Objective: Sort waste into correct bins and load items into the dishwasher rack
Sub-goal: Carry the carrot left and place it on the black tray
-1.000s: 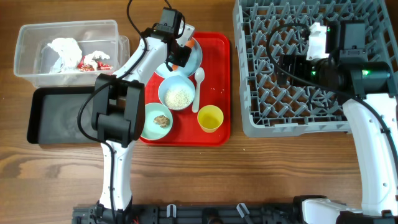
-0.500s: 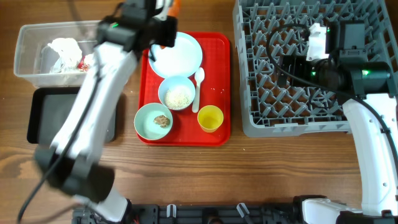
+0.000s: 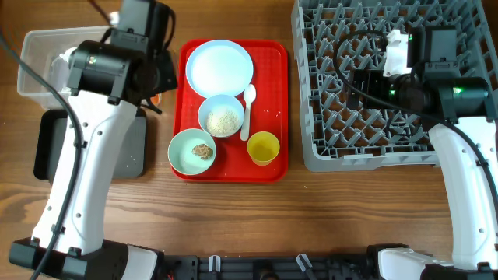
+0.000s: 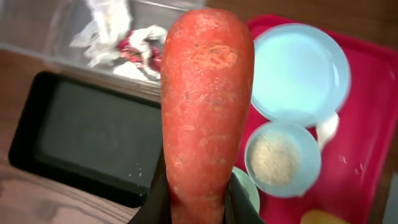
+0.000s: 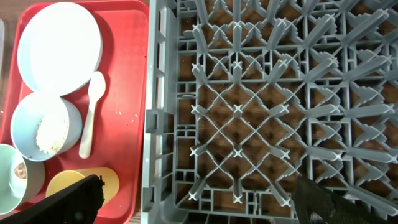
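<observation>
My left gripper should go on carrying the orange carrot (image 3: 156,99) over until it is above the tray's bottom (image 3: 131,151) before it lets go, because the carrot is hanging beside the empty black tray.
My left gripper (image 4: 198,200) is shut on the thin end of an orange carrot (image 4: 205,106), held in the air above the far edge of the black tray (image 4: 81,137) and beside the clear tub (image 3: 31,47). The crumpled wrapper (image 4: 134,46) lies in the tub. On the red tray (image 3: 272,62) sit the pale blue plate (image 3: 220,68), a bowl with rice (image 3: 221,117), a bowl with a brown lump (image 3: 192,152), the yellow cup (image 3: 263,148) and the white spoon (image 3: 248,109). My right gripper (image 5: 196,208) hangs open over the dishwasher rack (image 3: 307,117).
The left arm (image 3: 85,155) covers much of the tub and black tray from above. The grey rack's left wall (image 5: 152,124) stands close to the red tray's right edge. Bare wooden table (image 3: 257,225) lies in front.
The left arm lifted the carrot off the plate and swung it left, from over the red tray to over the black tray's edge. The right arm has stayed still.
</observation>
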`<state>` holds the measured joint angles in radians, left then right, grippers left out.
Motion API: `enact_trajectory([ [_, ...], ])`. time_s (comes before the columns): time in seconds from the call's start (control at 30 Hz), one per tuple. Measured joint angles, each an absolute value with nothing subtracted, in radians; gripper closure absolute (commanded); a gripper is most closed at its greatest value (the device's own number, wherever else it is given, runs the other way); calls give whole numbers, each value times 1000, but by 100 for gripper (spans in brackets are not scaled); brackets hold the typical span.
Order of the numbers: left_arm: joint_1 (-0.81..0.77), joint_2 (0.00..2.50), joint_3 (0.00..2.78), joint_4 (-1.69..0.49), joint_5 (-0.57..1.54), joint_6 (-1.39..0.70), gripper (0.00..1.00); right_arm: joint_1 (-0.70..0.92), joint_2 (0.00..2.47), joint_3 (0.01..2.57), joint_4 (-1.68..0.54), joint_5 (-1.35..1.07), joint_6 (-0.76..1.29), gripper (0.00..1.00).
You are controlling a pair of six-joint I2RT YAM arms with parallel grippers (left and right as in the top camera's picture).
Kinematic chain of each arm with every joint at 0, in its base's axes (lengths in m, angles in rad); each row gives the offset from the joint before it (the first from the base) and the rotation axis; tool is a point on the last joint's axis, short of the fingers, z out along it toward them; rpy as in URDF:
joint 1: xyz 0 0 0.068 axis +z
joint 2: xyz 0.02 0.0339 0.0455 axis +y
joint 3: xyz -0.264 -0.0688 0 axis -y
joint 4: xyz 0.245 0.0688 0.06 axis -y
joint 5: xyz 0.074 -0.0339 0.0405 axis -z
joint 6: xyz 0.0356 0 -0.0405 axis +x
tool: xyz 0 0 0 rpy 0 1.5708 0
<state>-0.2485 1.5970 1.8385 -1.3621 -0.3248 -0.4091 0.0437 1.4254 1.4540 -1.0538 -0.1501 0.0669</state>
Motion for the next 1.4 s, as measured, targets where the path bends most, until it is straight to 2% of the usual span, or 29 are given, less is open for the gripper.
enact_trajectory([
  [0.33, 41, 1598, 1580, -1312, -369, -796, 96, 44, 1425, 1454, -1067, -150, 67, 0],
  [0.57, 149, 1599, 1302, -1203, -371, -1090, 96, 44, 1426, 1454, -1068, -150, 67, 0],
  [0.67, 170, 1597, 1196, -1052, -387, -1137, 96, 44, 1426, 1454, -1069, -150, 67, 0],
  [0.8, 192, 1603, 990, -724, -409, -1169, 94, 44, 1426, 1454, -1073, -150, 67, 0],
  [0.83, 193, 1604, 942, -643, -412, -1171, 89, 44, 1426, 1454, -1074, -150, 67, 0],
  [0.87, 193, 1605, 916, -596, -413, -1174, 76, 44, 1426, 1454, -1079, -150, 67, 0],
  [0.9, 193, 1605, 886, -547, -416, -1174, 68, 44, 1426, 1454, -1082, -150, 67, 0],
  [1.03, 193, 1605, 873, -514, -424, -1180, 45, 44, 1426, 1454, -1088, -150, 67, 0],
  [1.07, 193, 1605, 873, -514, -426, -1180, 35, 44, 1426, 1454, -1088, -150, 67, 0],
  [1.1, 193, 1605, 873, -514, -426, -1173, 29, 44, 1426, 1454, -1088, -150, 67, 0],
  [1.2, 193, 1605, 873, -497, -431, -1079, 11, 44, 1426, 1454, -1088, -150, 67, 0],
  [1.4, 194, 1575, 962, -580, -352, -719, 9, 44, 1426, 1454, -1081, -150, 67, 0],
])
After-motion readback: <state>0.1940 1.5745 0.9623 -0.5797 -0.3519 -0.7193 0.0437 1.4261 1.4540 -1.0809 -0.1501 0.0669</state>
